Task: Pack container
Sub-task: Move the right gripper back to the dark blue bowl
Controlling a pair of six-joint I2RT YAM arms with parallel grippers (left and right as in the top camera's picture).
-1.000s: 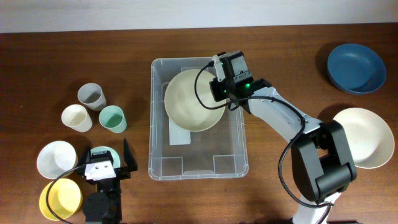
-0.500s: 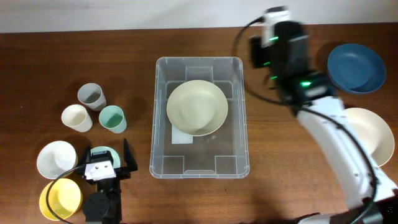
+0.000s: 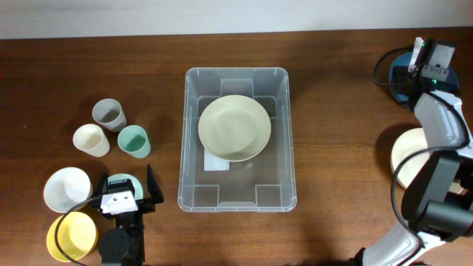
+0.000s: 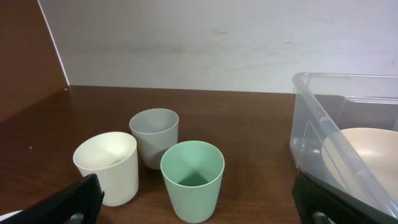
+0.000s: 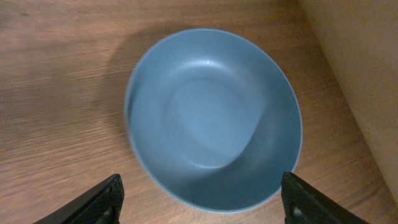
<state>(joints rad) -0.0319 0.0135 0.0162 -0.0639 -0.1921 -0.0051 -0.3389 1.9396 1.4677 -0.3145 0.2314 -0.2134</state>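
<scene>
Open wood [image 5: 87, 127] lies next to the blue bowl's rim [image 5: 138, 158] facing the container, so my right gripper should now go to that rim until its fingers are on both sides of it.
The clear container [image 3: 182, 148] stands mid-table with a pale green bowl [image 3: 234, 127] lying in its far half. Its wall [image 4: 309, 127] and that bowl [image 4: 367, 155] show at the right of the left wrist view. My right gripper [image 3: 427, 60] hovers at the far right over a blue bowl [image 5: 211, 118], open, its fingers [image 5: 107, 200] either side of the near rim and touching nothing. In the overhead view the arm hides most of the blue bowl [image 3: 399, 83]. My left gripper [image 3: 127, 186] rests open at the front left, empty [image 4: 202, 205].
Grey [image 3: 109, 114], cream [image 3: 91, 139] and green [image 3: 134, 140] cups stand left of the container, just ahead of the left fingers. White [image 3: 66, 188] and yellow [image 3: 72, 235] bowls lie front left. A cream bowl [image 3: 410, 151] sits at the right under the right arm.
My right gripper let go of the pale green bowl inside the container, opened, and swung far right to above the blue bowl. The left arm has stayed still.
</scene>
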